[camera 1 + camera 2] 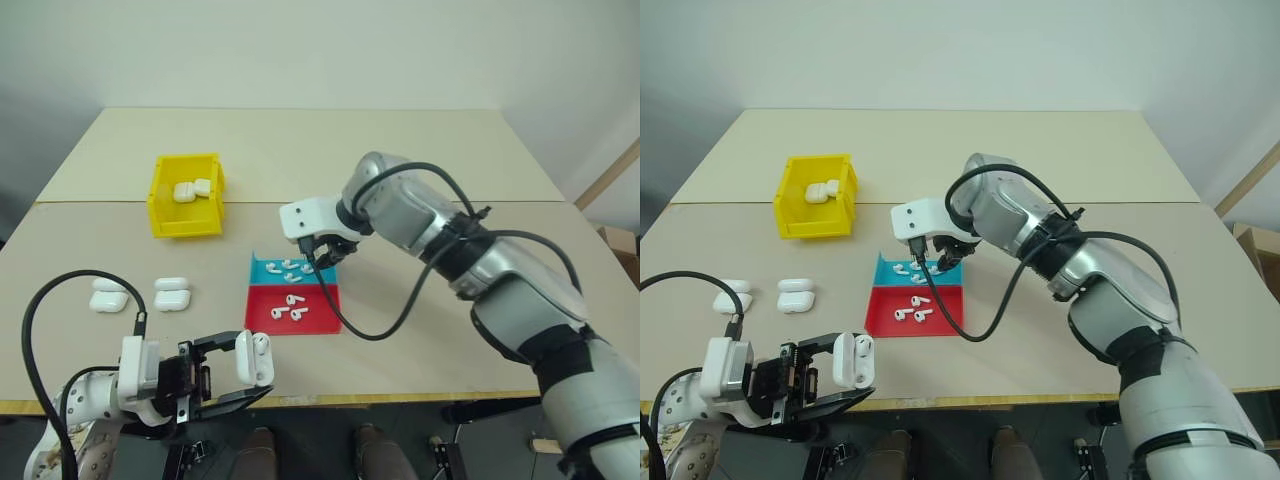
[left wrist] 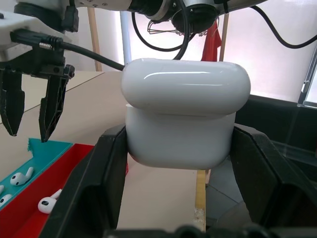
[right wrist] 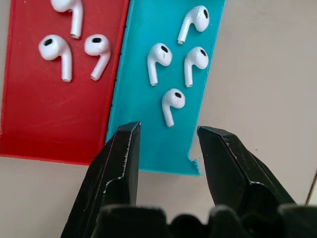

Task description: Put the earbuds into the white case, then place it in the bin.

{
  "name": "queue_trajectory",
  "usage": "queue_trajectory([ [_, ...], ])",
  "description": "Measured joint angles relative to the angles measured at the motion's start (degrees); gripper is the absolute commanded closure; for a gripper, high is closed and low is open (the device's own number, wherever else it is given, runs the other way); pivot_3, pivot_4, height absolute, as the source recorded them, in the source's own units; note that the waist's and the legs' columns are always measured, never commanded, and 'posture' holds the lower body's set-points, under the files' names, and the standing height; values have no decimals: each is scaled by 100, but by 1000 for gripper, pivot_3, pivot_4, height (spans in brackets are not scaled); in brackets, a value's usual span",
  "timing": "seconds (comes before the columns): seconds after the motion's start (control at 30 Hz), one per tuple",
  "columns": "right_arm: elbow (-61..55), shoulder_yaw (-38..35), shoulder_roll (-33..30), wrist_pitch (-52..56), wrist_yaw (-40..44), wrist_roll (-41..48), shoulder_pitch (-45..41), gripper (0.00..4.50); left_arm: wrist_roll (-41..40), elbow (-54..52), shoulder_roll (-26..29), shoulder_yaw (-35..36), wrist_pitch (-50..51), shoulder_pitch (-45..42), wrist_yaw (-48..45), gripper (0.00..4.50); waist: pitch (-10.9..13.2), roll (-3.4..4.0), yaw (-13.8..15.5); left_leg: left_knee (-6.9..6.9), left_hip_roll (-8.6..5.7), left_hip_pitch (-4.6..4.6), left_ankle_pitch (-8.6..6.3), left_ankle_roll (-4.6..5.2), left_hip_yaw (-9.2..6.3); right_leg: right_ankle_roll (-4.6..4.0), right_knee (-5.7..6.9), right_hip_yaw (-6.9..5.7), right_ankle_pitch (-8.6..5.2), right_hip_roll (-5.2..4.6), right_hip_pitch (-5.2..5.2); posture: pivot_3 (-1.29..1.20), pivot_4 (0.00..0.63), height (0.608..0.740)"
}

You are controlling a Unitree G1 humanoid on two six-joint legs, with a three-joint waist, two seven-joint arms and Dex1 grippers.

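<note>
My right gripper should keep going down until its open fingers surround the earbud's round head, as the blue half's end earbud lies free, in line with them.
At the table's near edge my left gripper is shut on a white case, gripping it by its two sides. Small white earbuds lie in a flat tray at the table's middle: several on the blue half, three on the red half. My right gripper hangs open just above the blue half's outer end, pointing down, with nothing between its fingers. The yellow bin stands at the far left of the table.
Two white cases lie inside the bin. Two more cases rest on the table left of the tray. A black cable loops from my right arm over the tray's right edge.
</note>
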Motion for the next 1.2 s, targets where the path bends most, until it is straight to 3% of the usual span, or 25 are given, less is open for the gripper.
queue_trajectory([
  [0.23, 1052, -33, 666, -531, 62, -430, -100, 2229, -4, 9, 12, -9, -28, -22, 13, 1680, 0, 1, 24, -7, -1, -1, 0, 0, -1, -1, 0, -1, 0, 0, -3, 0, 150, 740],
  [0.67, 2138, -400, 1256, -754, -97, -981, -122, 2229, -1, 9, 19, -11, -45, -8, 91, 1680, 1, 1, 12, -19, 0, -2, 0, -1, 0, -3, 2, 0, 2, 1, -14, 0, 150, 740],
  [1.2, 2721, -674, 1511, -885, -233, -1398, -124, 2229, 77, 8, 18, -97, -89, -6, 221, 1680, 1, 1, 6, -26, 0, -9, 1, -1, 1, -5, 6, 1, 3, 1, -27, 0, 150, 740],
])
